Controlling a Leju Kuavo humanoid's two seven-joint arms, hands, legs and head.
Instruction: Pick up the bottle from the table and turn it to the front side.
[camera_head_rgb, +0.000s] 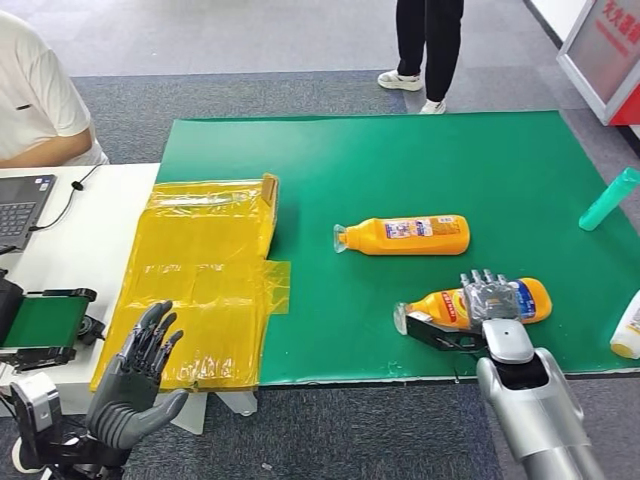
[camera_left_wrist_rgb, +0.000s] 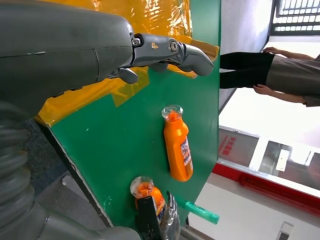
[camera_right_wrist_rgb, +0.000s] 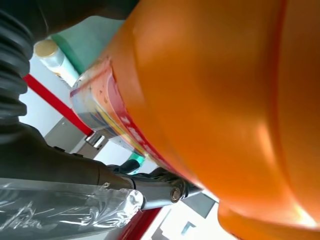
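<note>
My gripper will turn the near bottle (camera_head_rgb: 537, 299), and since the red label (camera_head_rgb: 453, 304) faces up, the bottle will show a white and blue label like the far bottle's.
Two orange bottles lie on their sides on the green mat (camera_head_rgb: 362, 160). The near bottle (camera_head_rgb: 441, 305) sits close to the mat's front edge, clear cap pointing left. My right hand (camera_head_rgb: 490, 298) wraps over its middle and grips it; the right wrist view presses up against the orange body (camera_right_wrist_rgb: 226, 90) and its label. The far bottle (camera_head_rgb: 411, 235) lies free toward the mat's middle, also seen in the left wrist view (camera_left_wrist_rgb: 177, 147). My left hand (camera_head_rgb: 136, 375) hovers open with spread fingers over the yellow plastic at the front left.
Crinkled yellow plastic sheeting (camera_head_rgb: 204, 280) covers the mat's left end. A teal bottle (camera_head_rgb: 610, 198) and a white bottle (camera_head_rgb: 628, 328) stand at the right edge. A laptop (camera_head_rgb: 23, 205) and a seated person (camera_head_rgb: 38, 90) are at the left; another person (camera_head_rgb: 426, 45) stands behind.
</note>
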